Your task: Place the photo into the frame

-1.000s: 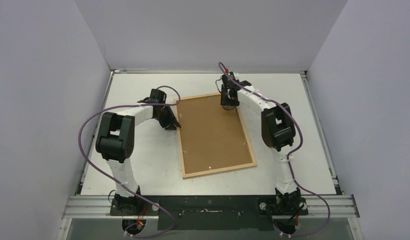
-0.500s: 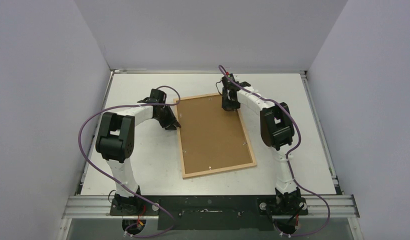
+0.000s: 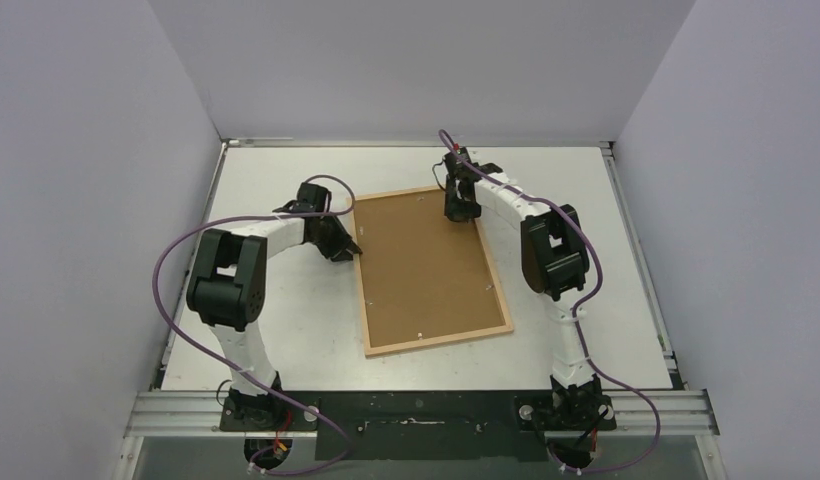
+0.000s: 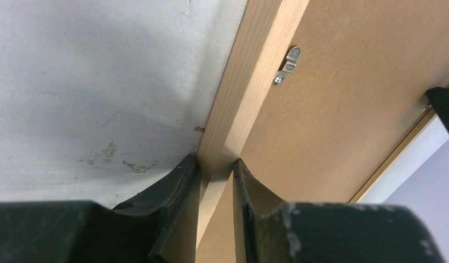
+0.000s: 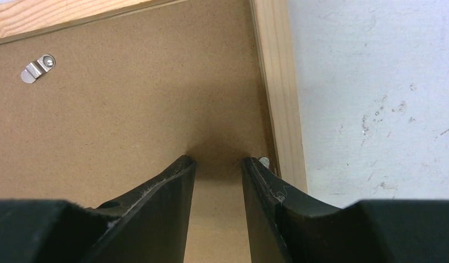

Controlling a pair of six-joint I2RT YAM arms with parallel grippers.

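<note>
Both fingers of my right gripper are over the backing board [image 5: 218, 167] inside the frame's rail. Next, I open them, move over and close them across that rail [image 5: 288, 153].
The light-wood frame [image 3: 441, 340] lies face down on the table, its brown backing board [image 3: 426, 265] facing up. The photo is hidden. My left gripper [image 3: 348, 247] is at the frame's left rail near the far corner. In the left wrist view it [image 4: 216, 161] is shut on that rail [image 4: 249, 71], one finger on the table side and one on the board. My right gripper [image 3: 459, 213] stands over the board's far right corner. In the right wrist view it [image 5: 218, 160] is open with only bare board [image 5: 140, 98] between the fingers, just inside the right rail [image 5: 277, 82].
Small metal turn clips hold the backing: one [image 4: 286, 66] by the left rail, one [image 5: 37, 68] near the far rail, and a tab [image 5: 264, 161] right at my right fingertip. White table [image 3: 286, 330] lies around the frame, and grey walls enclose it.
The right wrist settled slightly closer to the board's far right corner. The left arm's elbow shifted a little to the left. Neither gripper's opening changed.
</note>
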